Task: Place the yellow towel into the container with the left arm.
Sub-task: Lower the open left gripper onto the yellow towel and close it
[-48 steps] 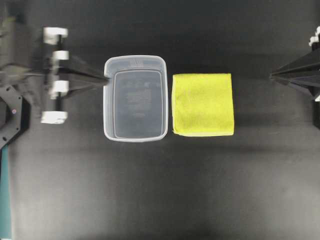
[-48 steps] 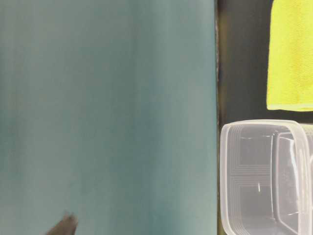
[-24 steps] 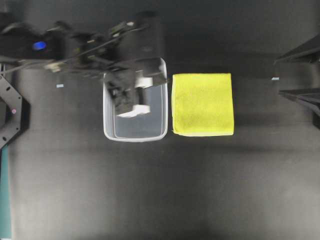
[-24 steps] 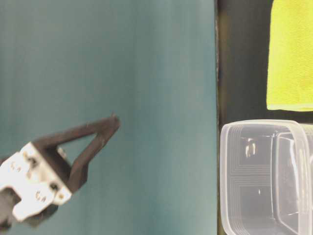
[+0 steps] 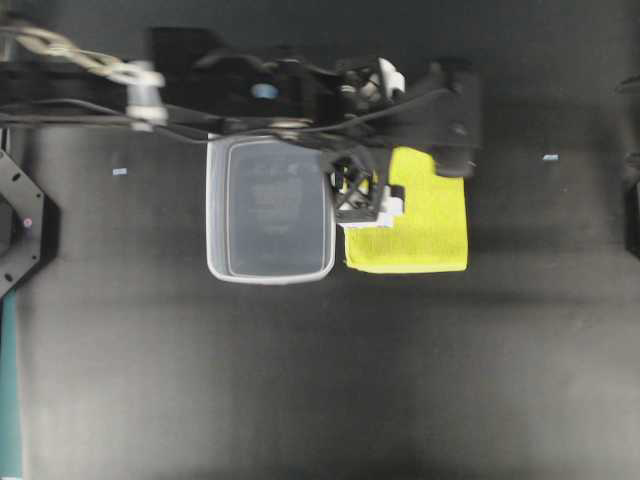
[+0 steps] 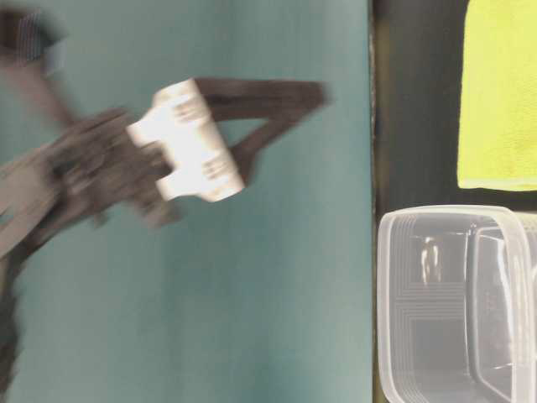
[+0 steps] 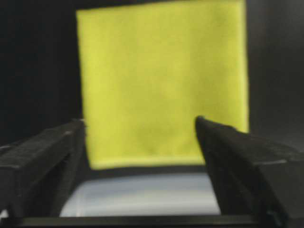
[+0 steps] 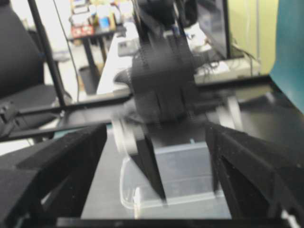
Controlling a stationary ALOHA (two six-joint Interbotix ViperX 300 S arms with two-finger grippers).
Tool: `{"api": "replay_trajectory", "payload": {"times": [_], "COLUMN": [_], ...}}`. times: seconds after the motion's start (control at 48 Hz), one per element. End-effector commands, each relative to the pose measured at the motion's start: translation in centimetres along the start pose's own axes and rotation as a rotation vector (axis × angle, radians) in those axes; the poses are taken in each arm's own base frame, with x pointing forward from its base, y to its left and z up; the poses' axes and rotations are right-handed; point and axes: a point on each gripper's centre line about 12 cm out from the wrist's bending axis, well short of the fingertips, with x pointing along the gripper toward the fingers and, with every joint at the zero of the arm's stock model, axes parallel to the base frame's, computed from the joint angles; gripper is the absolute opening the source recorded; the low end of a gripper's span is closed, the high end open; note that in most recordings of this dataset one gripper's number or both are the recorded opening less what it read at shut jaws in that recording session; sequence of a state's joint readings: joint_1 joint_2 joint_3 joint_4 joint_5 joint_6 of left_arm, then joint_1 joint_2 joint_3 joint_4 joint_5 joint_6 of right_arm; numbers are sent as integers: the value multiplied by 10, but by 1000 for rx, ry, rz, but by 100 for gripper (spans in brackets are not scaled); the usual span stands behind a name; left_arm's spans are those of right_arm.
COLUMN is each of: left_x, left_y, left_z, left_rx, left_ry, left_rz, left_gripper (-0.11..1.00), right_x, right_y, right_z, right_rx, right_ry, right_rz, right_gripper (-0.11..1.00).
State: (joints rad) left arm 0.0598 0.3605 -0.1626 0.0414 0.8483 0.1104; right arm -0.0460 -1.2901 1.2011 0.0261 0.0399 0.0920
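Note:
The yellow towel will bunch into a fold and both its sides will hang down when I lift it, because the towel's thin, loose edges lie flat.
The yellow towel lies flat on the black table, just right of the clear container, which holds nothing. My left arm reaches from the left across the container's far side. Its gripper hangs over the towel's left edge. In the left wrist view the gripper is open wide and empty, with the towel ahead between the fingers and the container rim below. The right gripper is open and empty, facing the container and the left arm's fingers. The table-level view shows the blurred left gripper.
A black bracket and a teal strip stand at the table's left edge. Small white marks lie on the table. The table-level view shows the towel and the container.
My left arm has swung right, from beside the container, over it, to above the towel's left edge. The right gripper has pulled back towards the right edge.

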Motion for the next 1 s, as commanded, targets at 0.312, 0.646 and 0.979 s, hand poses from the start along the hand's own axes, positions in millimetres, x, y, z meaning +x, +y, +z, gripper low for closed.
{"api": "replay_trajectory", "payload": {"times": [0.312,0.646,0.979], "left_x": [100,133,121], "left_y": [-11,-18,-27], "left_z": [-12,-39,-28], "left_rx": [15,27,45], "left_ry": [174,267,228], "left_rz": [-24,-38,-41], "left_gripper": [91,91,60], "right_x": [-1,-3,-5], "right_y": [-12,-13,-13], "right_z": [8,11,13], "right_rx": [1,0,0], "right_ry": [-33,-57,-66], "right_rz": [-84,-97,-97], "right_gripper": [81,81,81]}}
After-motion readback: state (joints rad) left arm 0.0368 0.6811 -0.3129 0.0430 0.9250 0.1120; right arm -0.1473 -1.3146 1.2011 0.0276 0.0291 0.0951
